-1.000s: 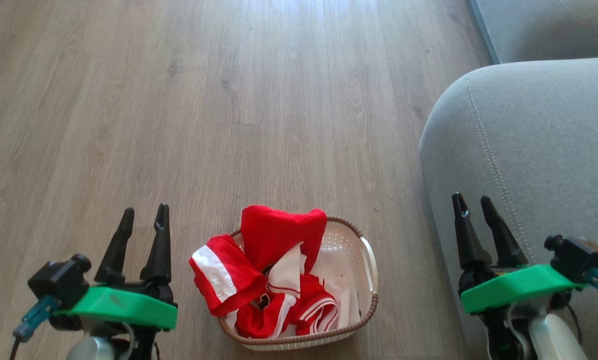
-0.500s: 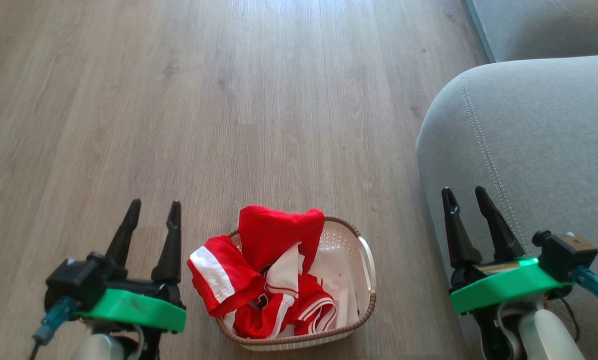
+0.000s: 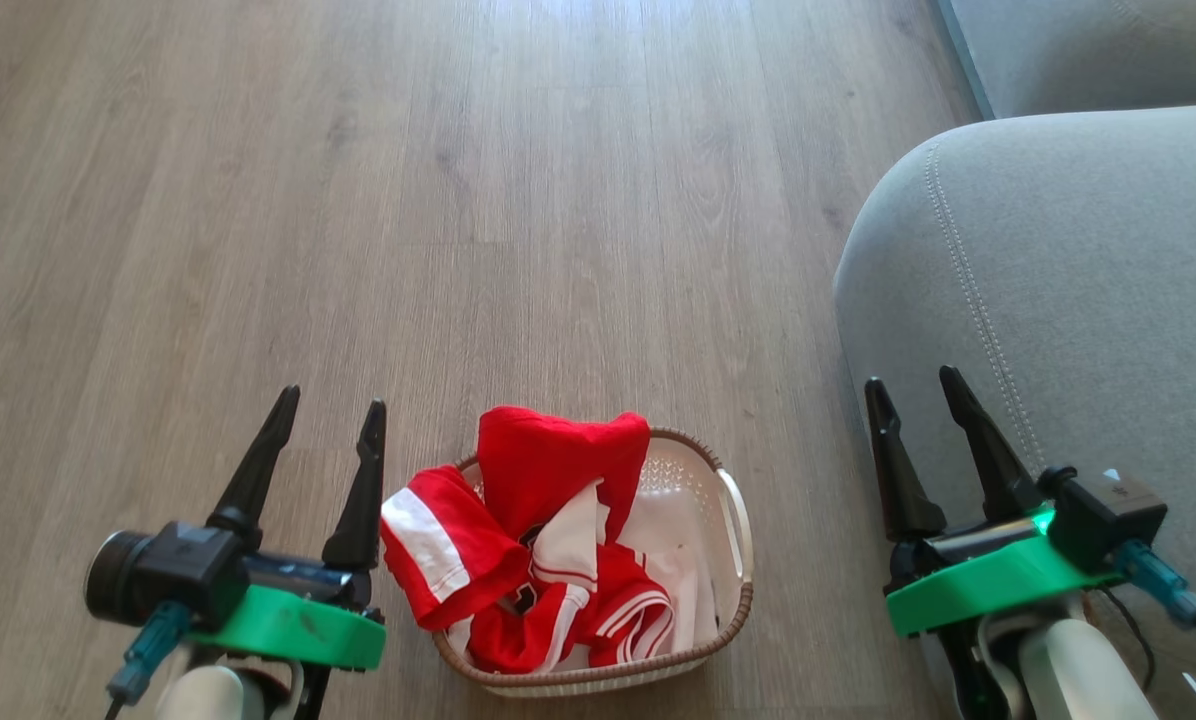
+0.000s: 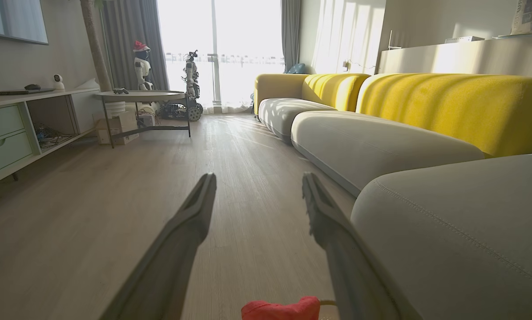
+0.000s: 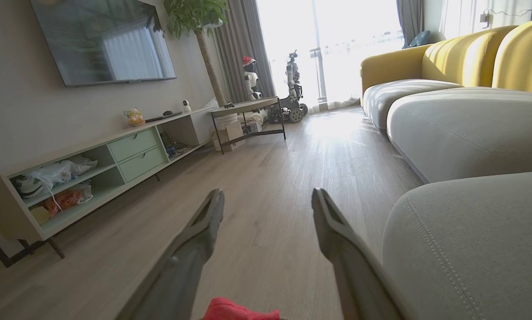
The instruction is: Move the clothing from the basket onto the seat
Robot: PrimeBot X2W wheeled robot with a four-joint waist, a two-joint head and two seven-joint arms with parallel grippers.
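Note:
My gripper will lift the clothing (image 3: 565, 474) all together, and it will hang long, because the red folds and white stripes (image 3: 561, 578) overlap in a tangled heap.
Red clothing (image 3: 538, 530) with white stripes and some white fabric is piled in the cream basket (image 3: 728, 500), which stands on the wood floor at the bottom middle of the head view. One red sleeve hangs over the basket's left rim. My left gripper (image 3: 330, 402) is open just left of the basket, its fingers empty. On the other side, my right gripper (image 3: 908, 376) is open between the basket and the grey seat (image 3: 1078, 260). A bit of the red clothing (image 4: 281, 309) peeks in at the bottom of the left wrist view, and the clothing (image 5: 241, 310) likewise in the right wrist view.
The seat (image 4: 461, 231) is one of a row of grey cushions with yellow backs (image 4: 448, 106) along the right. A low TV cabinet (image 5: 92, 173) lines the left wall, and a round table (image 4: 143, 95) stands far ahead. Wood floor (image 3: 458, 200) stretches beyond the basket.
Both grippers have drifted inward toward the basket and slightly up the head view, still open. The basket and clothing have not moved.

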